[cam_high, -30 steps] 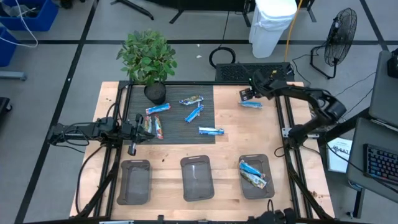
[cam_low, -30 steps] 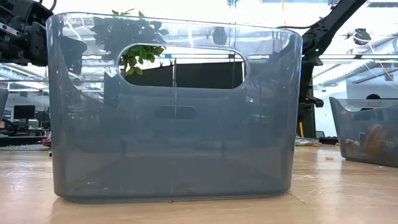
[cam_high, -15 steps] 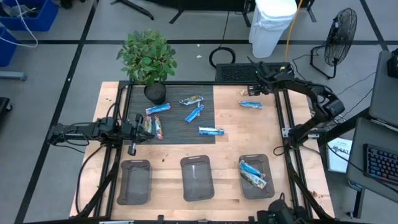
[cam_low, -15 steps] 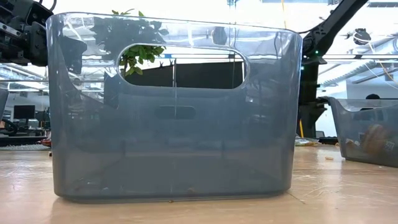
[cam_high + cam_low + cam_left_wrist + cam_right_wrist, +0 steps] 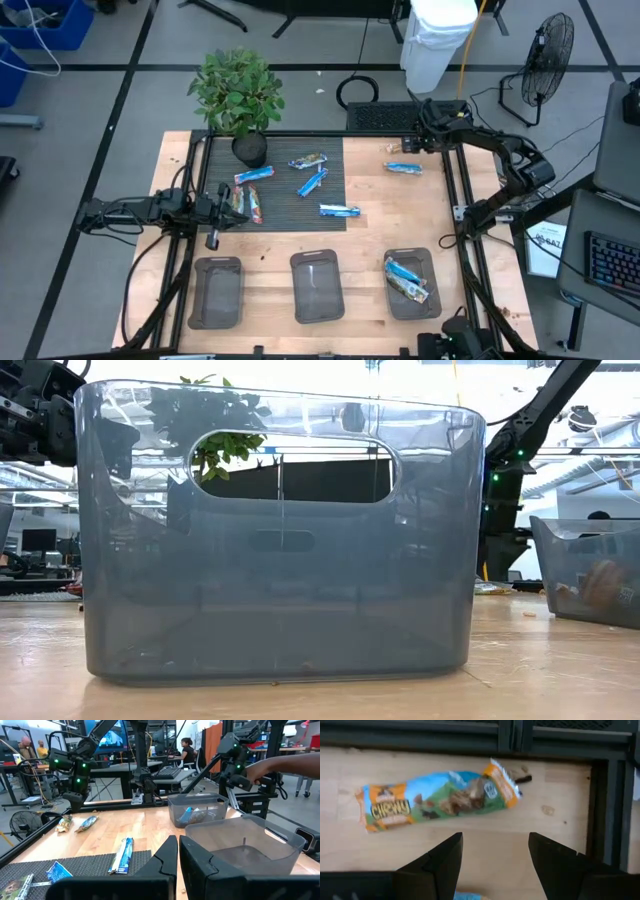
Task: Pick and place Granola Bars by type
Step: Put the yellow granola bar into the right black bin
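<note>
The Chewy bar (image 5: 394, 148) is lying clear of the blue bar and black rail, so the robot's right gripper should go on moving down toward its middle (image 5: 444, 799) until the open fingers close there.
Several blue-and-white granola bars lie flat on the dark mat (image 5: 300, 190), among them one at its near edge (image 5: 340, 211) and one in the middle (image 5: 312, 182). On the wood at the far right lie a blue bar (image 5: 403, 168) and a green-and-orange Chewy bar (image 5: 437, 800). My right gripper (image 5: 418, 140) hangs open above the Chewy bar, close to the table's far edge, touching nothing. My left gripper (image 5: 178, 852) hovers shut over the mat's left edge (image 5: 228, 203), beside a reddish bar (image 5: 238, 200) and a blue one (image 5: 256, 205).
Three clear bins stand along the near edge: left (image 5: 217, 292), middle (image 5: 317, 287) and right (image 5: 408, 262), the right one holding bars. A potted plant (image 5: 240, 100) stands at the mat's far left corner. Black frame rails (image 5: 450, 190) run along the table's sides.
My right gripper has shifted above the two bars on the wood, moving toward the table's far right corner and sinking. The bars there lie still. My left arm has kept still.
</note>
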`<control>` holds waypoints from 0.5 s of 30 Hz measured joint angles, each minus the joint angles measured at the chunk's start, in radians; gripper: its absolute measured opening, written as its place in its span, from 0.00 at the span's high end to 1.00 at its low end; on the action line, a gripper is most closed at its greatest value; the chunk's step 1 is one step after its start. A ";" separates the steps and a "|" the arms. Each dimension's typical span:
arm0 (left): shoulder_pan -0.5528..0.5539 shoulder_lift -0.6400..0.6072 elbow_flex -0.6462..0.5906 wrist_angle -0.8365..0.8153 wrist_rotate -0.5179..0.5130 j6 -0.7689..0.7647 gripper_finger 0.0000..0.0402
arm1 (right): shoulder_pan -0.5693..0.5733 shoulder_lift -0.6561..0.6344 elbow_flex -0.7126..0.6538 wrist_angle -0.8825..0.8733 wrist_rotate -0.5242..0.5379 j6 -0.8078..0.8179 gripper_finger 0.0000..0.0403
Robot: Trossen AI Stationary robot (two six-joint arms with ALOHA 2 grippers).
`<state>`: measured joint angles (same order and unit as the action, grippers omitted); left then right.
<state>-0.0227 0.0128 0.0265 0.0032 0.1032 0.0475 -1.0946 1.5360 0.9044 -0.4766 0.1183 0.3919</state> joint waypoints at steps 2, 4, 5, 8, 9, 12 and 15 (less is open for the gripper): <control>0.000 0.000 0.000 0.000 0.000 0.000 0.94 | 0.001 0.000 -0.009 0.041 -0.018 0.009 0.46; 0.000 0.000 0.000 0.000 0.000 0.000 0.94 | 0.002 0.000 -0.022 0.073 -0.019 0.015 0.46; 0.000 0.000 0.000 0.000 0.000 0.000 0.94 | 0.002 0.000 -0.027 0.084 -0.019 0.018 0.46; 0.000 0.000 0.000 0.000 0.000 0.000 0.94 | 0.001 0.000 -0.036 0.115 -0.016 0.039 0.46; 0.000 0.000 0.000 0.000 0.000 0.000 0.94 | 0.001 0.000 -0.037 0.118 -0.016 0.041 0.46; 0.000 0.000 0.000 0.000 0.000 0.000 0.94 | 0.003 0.011 -0.037 0.127 -0.015 0.042 0.46; 0.000 0.000 0.000 0.000 0.000 0.000 0.94 | 0.013 0.044 -0.038 0.154 -0.015 0.058 0.47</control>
<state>-0.0227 0.0132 0.0265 0.0032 0.1032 0.0475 -1.0812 1.5796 0.8665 -0.3222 0.1032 0.4495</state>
